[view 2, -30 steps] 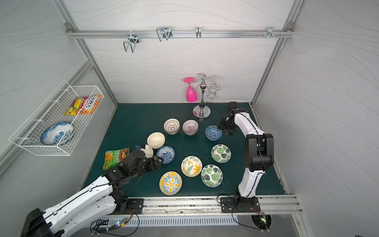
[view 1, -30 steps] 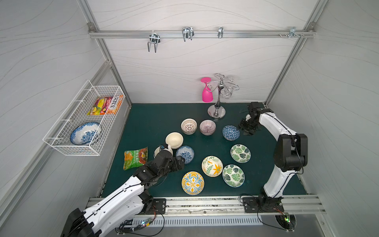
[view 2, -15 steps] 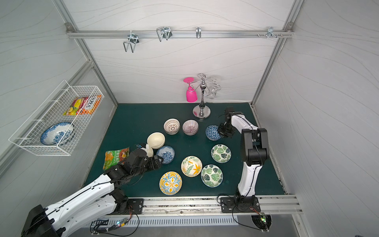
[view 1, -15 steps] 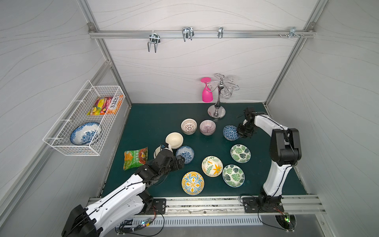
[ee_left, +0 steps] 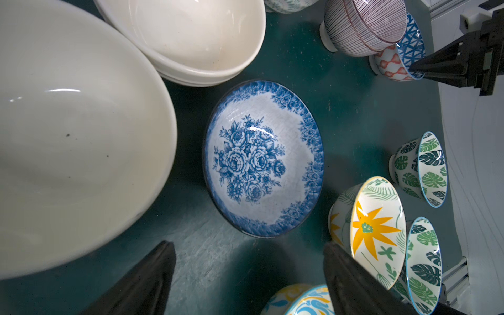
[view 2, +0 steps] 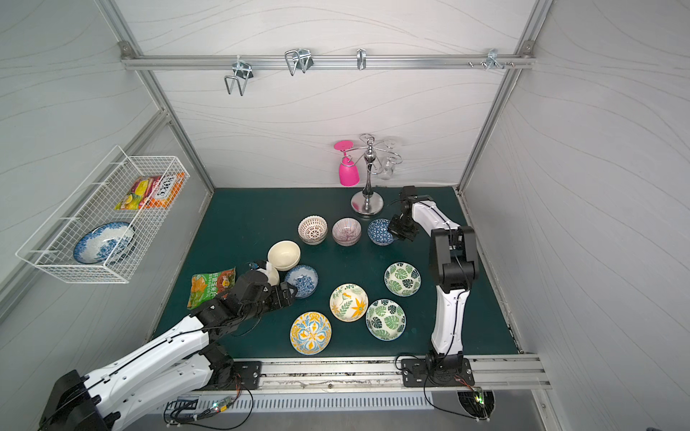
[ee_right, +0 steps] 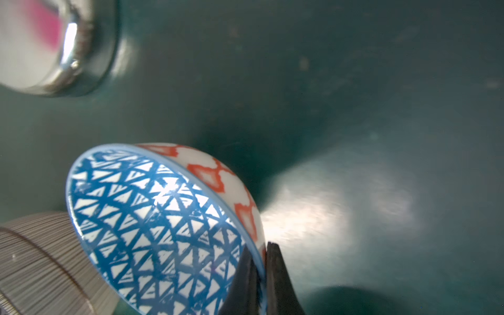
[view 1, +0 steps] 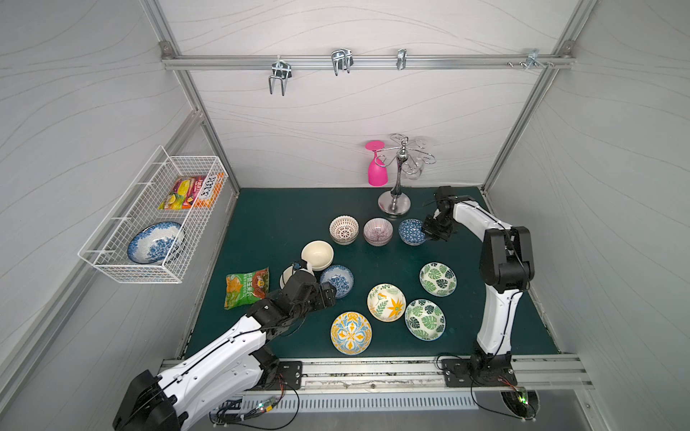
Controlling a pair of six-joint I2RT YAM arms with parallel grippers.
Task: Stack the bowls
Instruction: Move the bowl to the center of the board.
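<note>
The robot's right gripper is blocking the rim of the blue triangle-patterned bowl [view 1: 421, 229]. It needs to open and move away before the left gripper stacks the floral bowl [view 1: 338, 279] there.
Several patterned bowls stand on the green mat [view 1: 283, 224]. My right gripper [ee_right: 259, 246] is shut on the rim of the blue triangle-patterned bowl [ee_right: 163, 226], at the back right in both top views [view 1: 410, 231] [view 2: 379, 231], which tilts slightly. My left gripper [ee_left: 246, 245] is open just short of the blue-and-white floral bowl [ee_left: 263, 158] [view 1: 336, 280], with nothing between its fingers. A cream bowl [ee_left: 68, 150] sits close beside it, and a cream stack [view 1: 317, 254] lies behind. The lattice bowl [view 1: 344, 228] and the striped bowl [view 1: 378, 230] stand left of the held bowl.
Two green-leaf bowls [view 1: 438, 278] [view 1: 425, 319], a yellow-flower bowl [view 1: 386, 301] and a yellow-blue floral bowl [view 1: 351, 333] fill the front middle. A snack bag [view 1: 246, 287] lies at the left. A glass stand [view 1: 395, 203] stands at the back. A wire basket [view 1: 112, 261] hangs on the left wall.
The right gripper came down and slightly left to the blue triangle bowl, shut on its rim and moved it left and back. The left gripper has barely moved.
</note>
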